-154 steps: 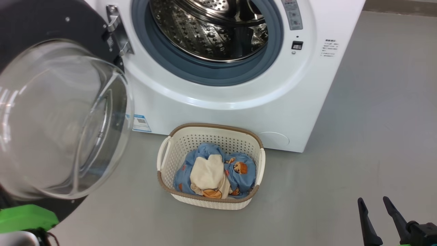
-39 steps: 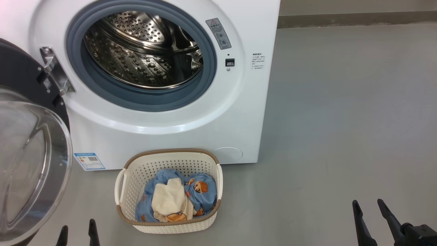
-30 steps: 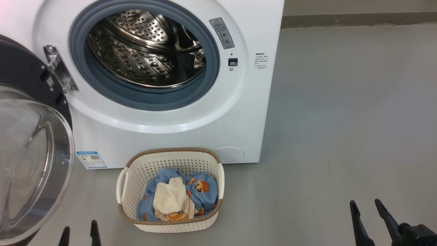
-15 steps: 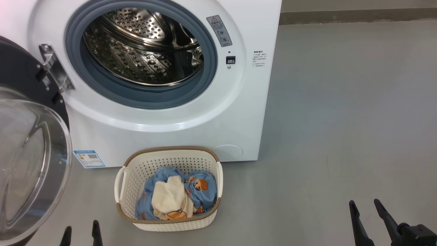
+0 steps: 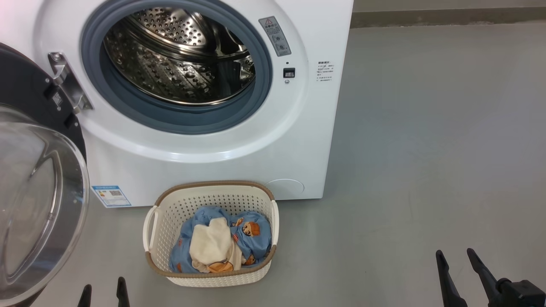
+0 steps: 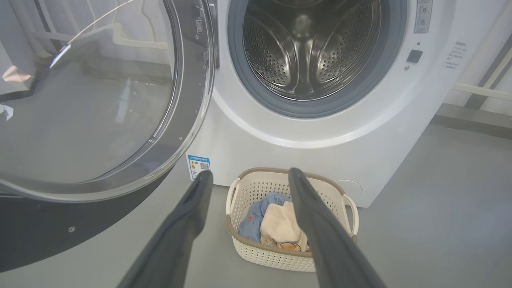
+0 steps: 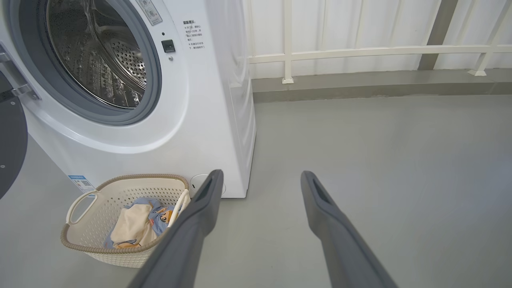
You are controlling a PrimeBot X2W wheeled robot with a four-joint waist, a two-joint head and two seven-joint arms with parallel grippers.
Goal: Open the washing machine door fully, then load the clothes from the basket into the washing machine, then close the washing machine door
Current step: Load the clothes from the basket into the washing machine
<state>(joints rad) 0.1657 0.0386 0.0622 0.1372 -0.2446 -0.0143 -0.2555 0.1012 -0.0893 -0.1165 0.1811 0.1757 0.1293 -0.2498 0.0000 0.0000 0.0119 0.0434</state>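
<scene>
The cream cloth (image 5: 210,241) has an orange print at its lower edge (image 5: 221,266), so I expect it to pull blue bear-print fabric along with it when I lift it.
The white washing machine (image 5: 204,166) stands with its steel drum bare. Its door (image 5: 38,204) is swung wide open to the left, glass dome facing me. On the floor in front sits the cream basket (image 5: 158,213) holding the clothes (image 5: 222,245): blue bear-print fabric with a cream cloth on top. My left gripper (image 5: 104,289) is open at the bottom edge, left of the basket and short of it. Far to the right my right gripper (image 5: 455,256) is open over bare floor. The left wrist view looks past open fingers (image 6: 192,208) at the basket (image 6: 244,240); the right wrist view has the basket (image 7: 80,236) at its lower left.
Grey floor (image 5: 426,149) spreads to the right of the machine. A white railing (image 7: 360,52) and a low kerb run along the back wall. A blue label (image 5: 111,195) sits low on the machine's front.
Since five seconds ago the camera has swung right, and the left gripper's fingertips have come into the bottom edge. Over the last second the picture has barely shifted and the grippers have held still.
</scene>
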